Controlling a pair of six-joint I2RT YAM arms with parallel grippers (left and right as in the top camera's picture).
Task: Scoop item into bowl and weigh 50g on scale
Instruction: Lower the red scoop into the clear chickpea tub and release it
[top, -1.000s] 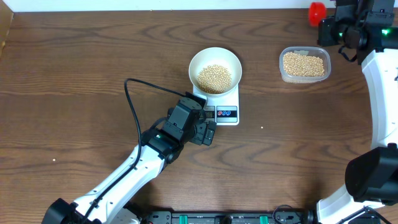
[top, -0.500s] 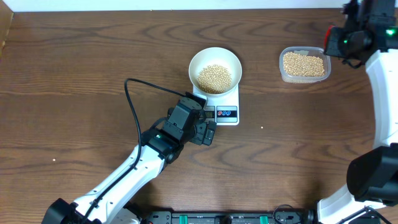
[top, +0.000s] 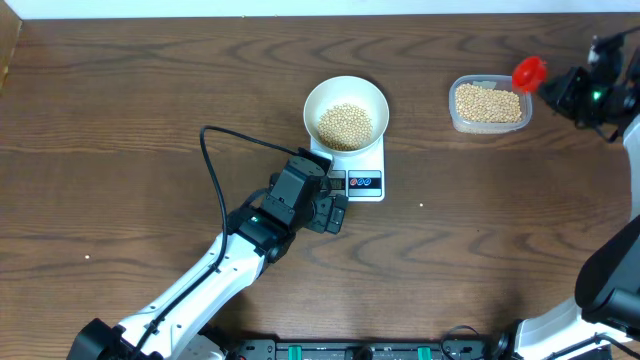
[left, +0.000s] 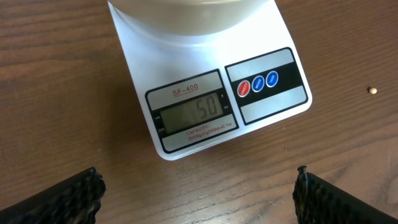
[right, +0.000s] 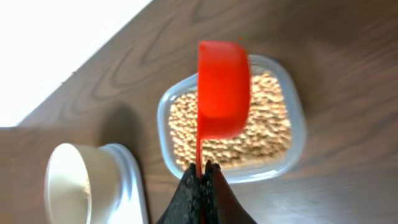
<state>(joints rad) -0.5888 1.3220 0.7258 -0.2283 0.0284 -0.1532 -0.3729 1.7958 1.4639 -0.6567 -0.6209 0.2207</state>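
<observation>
The red scoop is over the clear tub with the display at 50 (left: 206, 108), so my right gripper should go on down before it lets go of the scoop on the beans (top: 487, 103).
The white bowl (top: 345, 112) holds a heap of tan beans (top: 344, 124) and stands on the white scale (top: 364, 180), whose display (left: 191, 111) reads 50. My left gripper (top: 336, 212) sits open just in front of the scale, its fingers (left: 68, 198) wide apart over bare wood. At the far right my right gripper (top: 560, 88) is shut on the handle of a red scoop (top: 528, 71). The scoop (right: 222, 87) hangs over the clear tub (top: 488, 104) of beans (right: 255, 134). The bowl (right: 68, 180) shows at the lower left of the right wrist view.
A black cable (top: 215, 155) loops over the table left of the scale. One stray bean (left: 372, 91) lies on the wood right of the scale. The table's far edge meets a white surface (right: 56, 43).
The right arm has swung down and right, bringing the red scoop from the table's far edge to just over the tub's right end. The left arm, bowl and scale have not moved.
</observation>
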